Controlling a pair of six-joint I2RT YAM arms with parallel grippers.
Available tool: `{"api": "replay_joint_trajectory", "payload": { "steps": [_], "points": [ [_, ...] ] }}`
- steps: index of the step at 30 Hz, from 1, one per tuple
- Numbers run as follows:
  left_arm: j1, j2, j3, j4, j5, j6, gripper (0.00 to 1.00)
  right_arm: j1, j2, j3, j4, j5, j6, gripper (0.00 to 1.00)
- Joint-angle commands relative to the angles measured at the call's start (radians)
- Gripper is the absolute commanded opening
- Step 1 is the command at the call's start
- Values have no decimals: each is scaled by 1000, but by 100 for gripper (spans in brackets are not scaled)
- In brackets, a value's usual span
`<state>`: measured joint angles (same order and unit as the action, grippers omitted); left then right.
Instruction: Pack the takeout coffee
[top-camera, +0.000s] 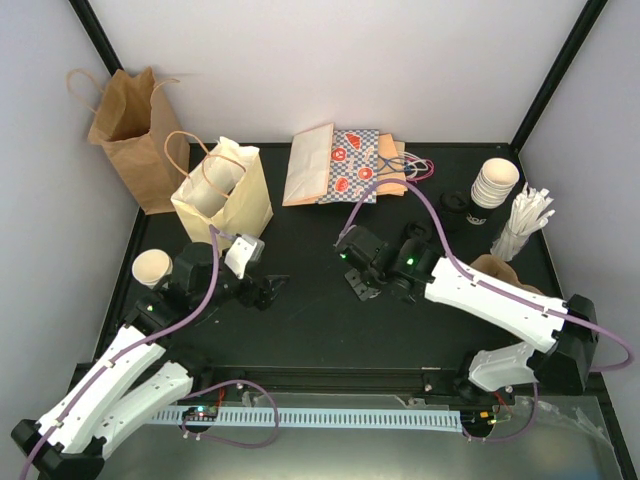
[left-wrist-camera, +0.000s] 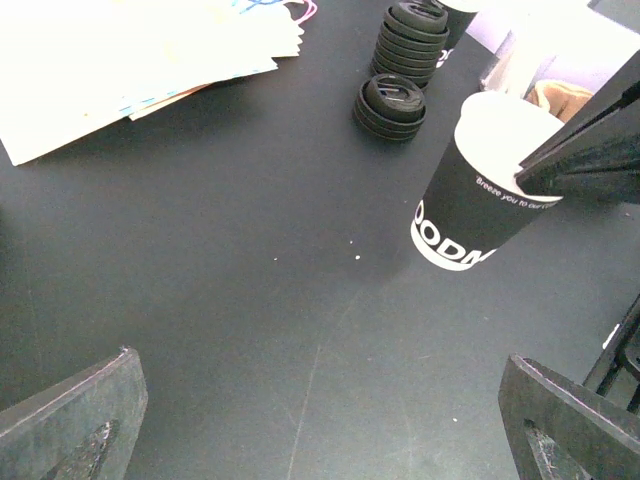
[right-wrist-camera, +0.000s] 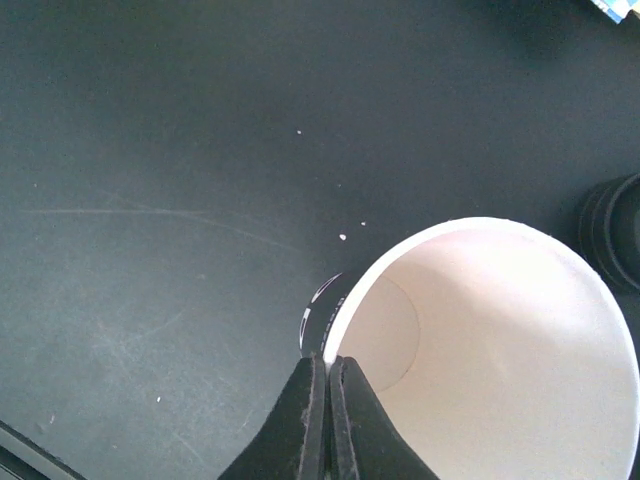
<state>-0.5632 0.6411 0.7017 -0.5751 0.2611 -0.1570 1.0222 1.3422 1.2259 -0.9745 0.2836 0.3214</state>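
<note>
The coffee cup is hanging with its opening up and its base (left-wrist-camera: 450, 248) above clear black table (left-wrist-camera: 415, 285). My right gripper should keep moving it down until the cup's base stands, then let go.
A takeout coffee cup (left-wrist-camera: 470, 200), black outside with white lettering and white inside (right-wrist-camera: 480, 340), leans tilted just over the black table. My right gripper (right-wrist-camera: 327, 362) is shut on its rim, one finger inside and one outside. From above, that gripper (top-camera: 358, 285) hides the cup at mid-table. My left gripper (top-camera: 270, 290) hovers open a little to the left, its fingers (left-wrist-camera: 80, 425) wide apart with only bare table between them. Another cup (top-camera: 150, 268) stands at the far left. A stack of cups (top-camera: 495, 183) sits at the back right.
A cream handled bag (top-camera: 222, 200) stands open at back left, with a brown bag (top-camera: 135, 135) behind it. Flat paper bags (top-camera: 340, 165) lie at the back centre. Black lids (left-wrist-camera: 395, 100) and a bundle of white sticks (top-camera: 525, 225) are at the right.
</note>
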Motion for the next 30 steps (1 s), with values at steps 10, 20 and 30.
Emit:
{"api": "replay_joint_trajectory", "payload": {
  "steps": [10,20,30],
  "points": [
    [-8,-1,-4,15,-3,10,99,74,115,-25,32,107,54,2],
    [-9,-5,-4,15,-3,10,99,88,133,-81,120,130,83,12],
    [-12,-4,-4,15,-9,10,99,88,115,-90,113,143,91,21]
  ]
}}
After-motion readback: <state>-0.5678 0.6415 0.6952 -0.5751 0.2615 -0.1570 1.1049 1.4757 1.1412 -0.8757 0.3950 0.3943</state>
